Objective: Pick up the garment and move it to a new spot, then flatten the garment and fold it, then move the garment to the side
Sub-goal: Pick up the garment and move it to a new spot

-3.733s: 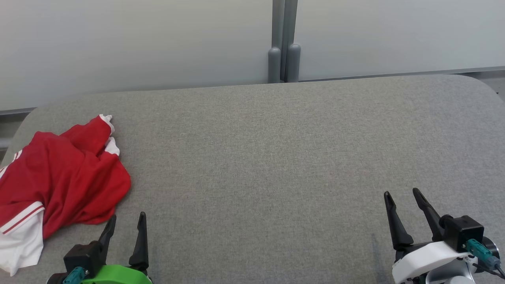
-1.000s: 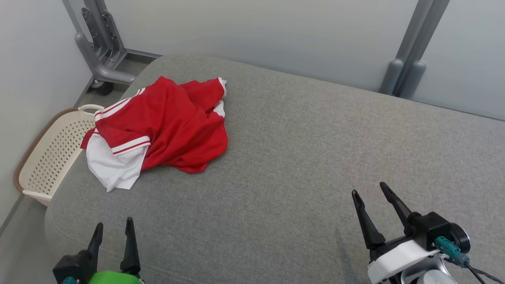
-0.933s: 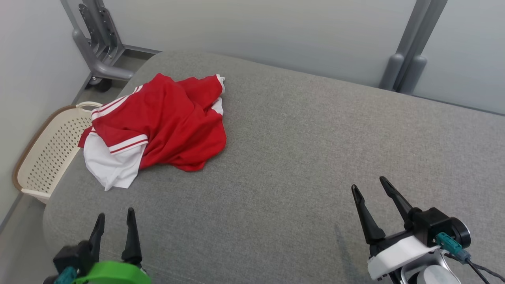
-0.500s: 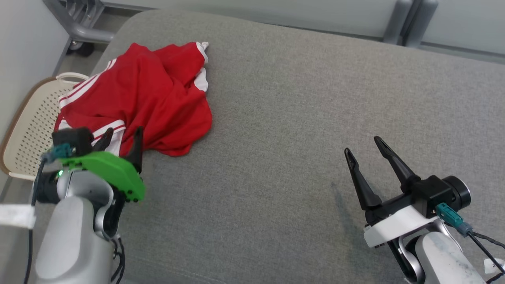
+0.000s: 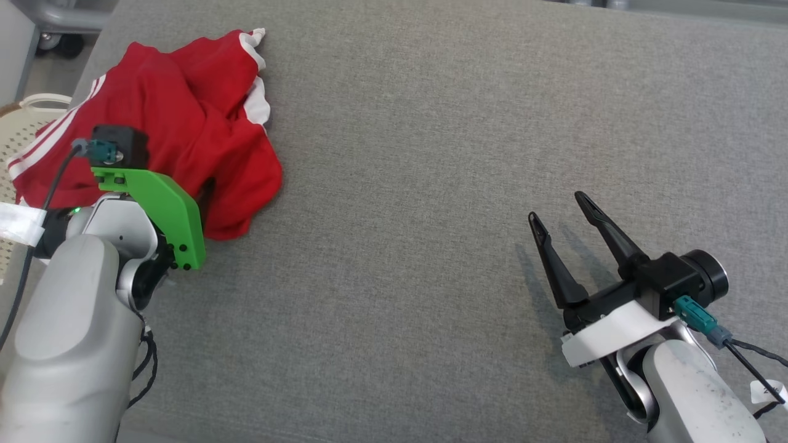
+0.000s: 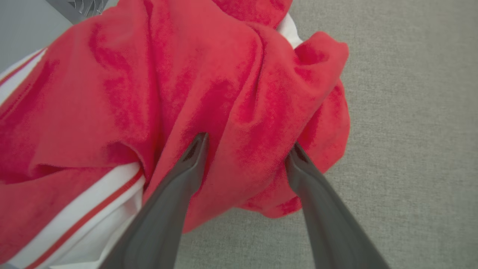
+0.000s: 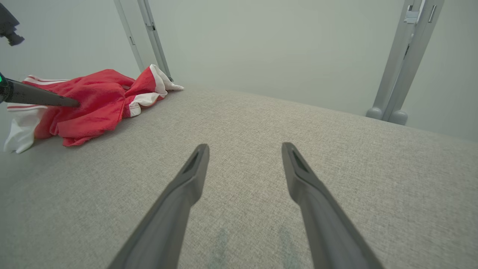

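I should expect a second garment bundled up inside the crumpled red garment (image 5: 181, 111), because a plain white edge (image 5: 257, 102) is sticking out across from the striped trim.
A crumpled red garment (image 5: 184, 117) with white striped trim lies at the far left of the grey padded table (image 5: 431, 184). My left gripper (image 6: 248, 144) points down into its near right part. The jaws are open, and both fingertips (image 6: 199, 145) press into the red cloth with a raised fold between them. In the head view the green wrist mount (image 5: 163, 206) covers most of those fingers. My right gripper (image 5: 556, 206) hovers open and empty above bare table at the right, far from the garment (image 7: 89, 101).
A cream perforated basket (image 5: 21, 123) sits beyond the table's left edge, beside the garment. A grey metal stand with a wheel (image 5: 55, 27) is at the far left corner. Grey posts (image 7: 403, 56) and pale wall panels rise behind the table.
The head camera has tilted down and the picture has shifted. My left arm has reached forward, and its open fingers have gone from short of the garment into the red cloth. The right gripper has also moved.
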Available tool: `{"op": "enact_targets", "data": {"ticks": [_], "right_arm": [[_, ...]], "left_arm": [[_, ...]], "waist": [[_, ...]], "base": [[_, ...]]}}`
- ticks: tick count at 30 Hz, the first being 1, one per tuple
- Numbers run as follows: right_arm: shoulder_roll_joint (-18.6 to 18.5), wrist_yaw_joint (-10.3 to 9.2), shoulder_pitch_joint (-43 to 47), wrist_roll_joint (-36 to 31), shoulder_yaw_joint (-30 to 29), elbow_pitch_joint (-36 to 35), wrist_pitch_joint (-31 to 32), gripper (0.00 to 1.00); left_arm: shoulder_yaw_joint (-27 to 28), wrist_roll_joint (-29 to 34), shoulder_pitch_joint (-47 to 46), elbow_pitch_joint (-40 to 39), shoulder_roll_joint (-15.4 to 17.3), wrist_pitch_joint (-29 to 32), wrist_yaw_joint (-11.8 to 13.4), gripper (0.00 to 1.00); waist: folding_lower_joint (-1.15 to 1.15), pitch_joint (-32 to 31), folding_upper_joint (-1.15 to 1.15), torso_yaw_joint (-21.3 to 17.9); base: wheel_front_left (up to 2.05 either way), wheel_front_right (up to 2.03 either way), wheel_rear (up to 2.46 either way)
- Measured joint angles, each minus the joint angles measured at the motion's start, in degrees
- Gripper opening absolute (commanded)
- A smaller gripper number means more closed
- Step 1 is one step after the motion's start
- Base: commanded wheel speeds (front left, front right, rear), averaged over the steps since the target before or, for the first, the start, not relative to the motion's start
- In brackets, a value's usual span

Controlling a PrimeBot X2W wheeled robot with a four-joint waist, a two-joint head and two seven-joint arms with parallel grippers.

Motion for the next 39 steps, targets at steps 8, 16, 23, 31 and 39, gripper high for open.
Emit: {"op": "enact_targets", "data": {"ticks": [8, 16, 23, 31, 39], "right_arm": [[-0.5, -0.01, -1.0, 0.1, 0.5, 0.4, 0.0, 1.0], [0.2, -0.01, -0.5, 0.2, 0.0, 0.8, 0.0, 1.0], [0.9, -0.01, 1.2, 0.2, -0.7, 0.9, 0.0, 1.0], [2.2, -0.01, 2.4, 0.4, -0.9, 0.7, 0.0, 1.0], [3.8, -0.01, 4.3, 0.6, -1.7, 0.7, 0.0, 1.0]], "left_arm": [[-2.8, -2.2, -3.3, 8.9, 1.2, 1.4, 0.0, 0.39], [-4.3, -3.2, -5.5, 13.2, 1.5, -1.1, 0.0, 0.0], [-3.2, -5.3, -7.5, 9.8, 1.8, -3.4, 0.0, 0.0], [1.0, -8.4, -9.9, 2.1, 6.9, -0.4, 1.1, 0.0], [4.6, -11.1, -9.8, -3.8, 11.0, 3.5, 3.4, 0.0]], "waist": [[0.0, 1.9, 0.0, -2.5], [0.0, 0.5, 0.0, -2.8], [0.0, -2.1, 0.0, -1.9], [0.0, -5.2, 0.0, -1.7], [-0.01, -7.0, 0.0, -4.1]], "base": [[0.0, 0.0, 0.0], [0.0, 0.0, 0.0], [0.0, 0.0, 0.0], [0.0, 0.0, 0.0], [0.0, 0.0, 0.0]]}}
